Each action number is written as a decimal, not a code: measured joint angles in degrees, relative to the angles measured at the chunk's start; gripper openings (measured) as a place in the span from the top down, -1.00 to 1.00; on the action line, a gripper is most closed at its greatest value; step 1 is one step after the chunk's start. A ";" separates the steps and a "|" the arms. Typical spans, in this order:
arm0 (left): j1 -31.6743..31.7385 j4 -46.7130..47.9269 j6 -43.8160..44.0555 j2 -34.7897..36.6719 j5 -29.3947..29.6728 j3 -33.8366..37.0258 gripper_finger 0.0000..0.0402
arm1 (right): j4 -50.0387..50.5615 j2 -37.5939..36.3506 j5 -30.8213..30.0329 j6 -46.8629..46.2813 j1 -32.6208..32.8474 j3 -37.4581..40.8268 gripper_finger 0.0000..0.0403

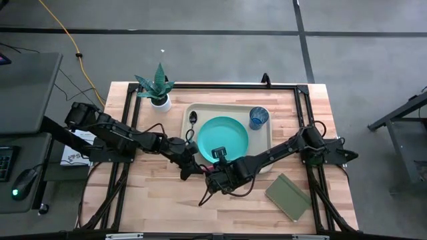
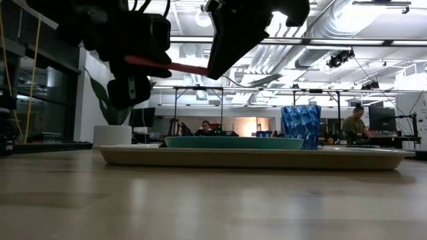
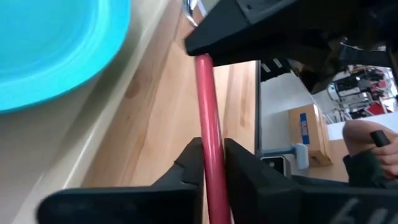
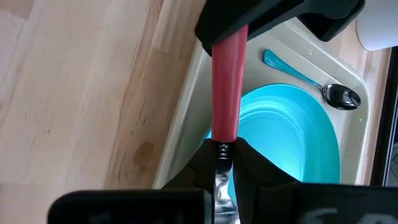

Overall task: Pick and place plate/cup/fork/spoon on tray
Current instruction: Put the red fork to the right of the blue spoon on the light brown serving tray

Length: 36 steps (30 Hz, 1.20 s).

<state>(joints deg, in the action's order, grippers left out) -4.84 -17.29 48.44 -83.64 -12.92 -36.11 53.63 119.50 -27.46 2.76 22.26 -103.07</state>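
Observation:
The gap from the spoon to the teal plate is a tight fit for the fork, so the robot's right gripper should first pull the plate's rim toward the cup's side.
The fork, with a red-pink handle, hangs roughly level above the table, held between both grippers in front of the tray's near edge. My left gripper is shut on its handle. My right gripper is shut on its metal neck. The beige tray lies on the table. On it are the teal plate, the blue cup at its far right corner, and the spoon along its left side. My left gripper pinches the fork's red handle between its two fingers, toward the handle's free end. It comes level from the table's left, fingers lying along the handle. The fork is lifted clear of the table. My right gripper pinches the fork's metal neck, just past the end of the red handle, between its two fingers. It comes from the table's right, fingers lying along the fork. The handle reaches forward to the left gripper, clear of the table.
A white pot with a green plant stands at the far left of the tray. An olive-green notebook lies at the near right. Bare wood stretches in front of the tray. People sit in the room beyond the table.

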 joint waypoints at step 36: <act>0.13 4.34 -22.76 27.71 25.62 6.44 1.00 | 11.21 -22.35 -16.02 -31.41 6.19 20.90 -0.40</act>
<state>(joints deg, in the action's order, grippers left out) -4.71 -12.95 25.67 -55.92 12.71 -29.66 64.85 97.15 -43.48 -28.65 28.45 -82.17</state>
